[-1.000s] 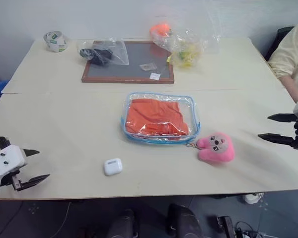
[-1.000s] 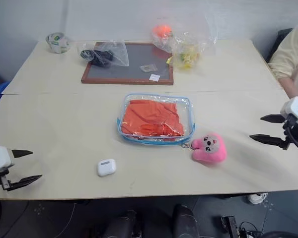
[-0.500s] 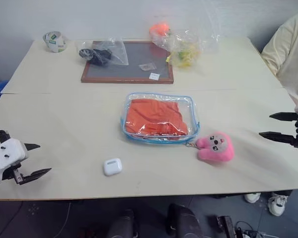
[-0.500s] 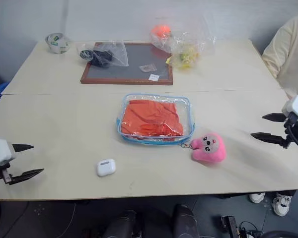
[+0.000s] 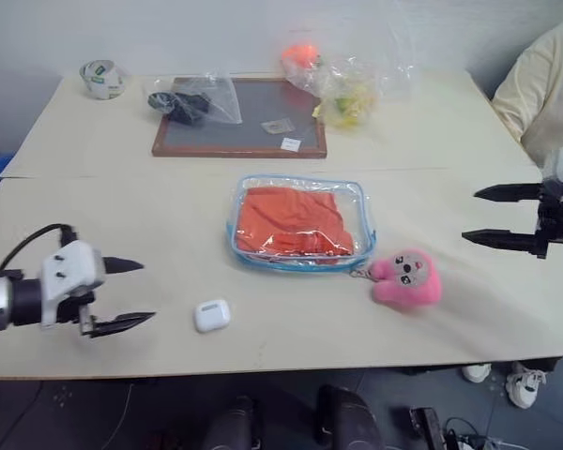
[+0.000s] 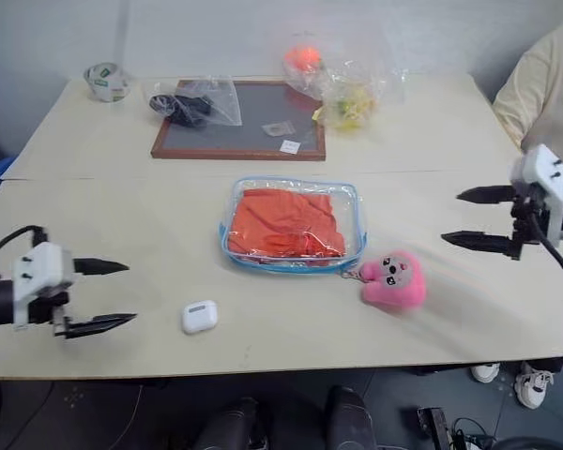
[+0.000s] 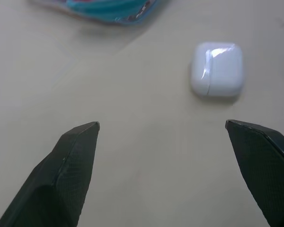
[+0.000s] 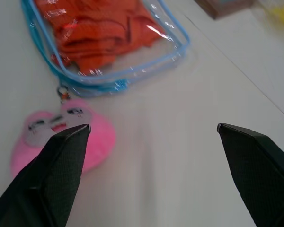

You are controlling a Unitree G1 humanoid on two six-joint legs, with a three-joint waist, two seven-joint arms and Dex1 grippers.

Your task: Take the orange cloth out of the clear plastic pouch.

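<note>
The white earbud case [image 5: 212, 315] is clear of the pouch and square to my left gripper's open fingers, so I should keep reaching until they close on the case's sides [image 5: 200, 319].
The clear plastic pouch [image 5: 302, 222] with light-blue trim lies flat at the table's middle, and the wrinkled orange cloth [image 5: 291, 219] is inside it. A pink plush charm [image 5: 406, 277] hangs off its near right corner. My left gripper [image 5: 129, 294] is open over the table's near left, apart from the pouch, with a white earbud case [image 5: 212, 314] just to its right. My right gripper [image 5: 472, 215] is open at the right, pointing toward the pouch from well off it. In the right wrist view the pouch [image 8: 109, 47] and charm [image 8: 61, 137] lie ahead of the open fingers.
A framed dark board [image 5: 239, 118] lies at the back with a thin clear bag of dark items [image 5: 192, 98] on it. A clear bag of yellow things [image 5: 349, 94], an orange ball [image 5: 302, 53] and a tape roll [image 5: 101, 78] sit along the far edge. A person's sleeve [image 5: 540, 89] is at the right.
Both arms have swung inward: the left gripper moved right toward the earbud case, and the right gripper moved left and up toward the pouch. Both stayed open. The pouch has not moved.
</note>
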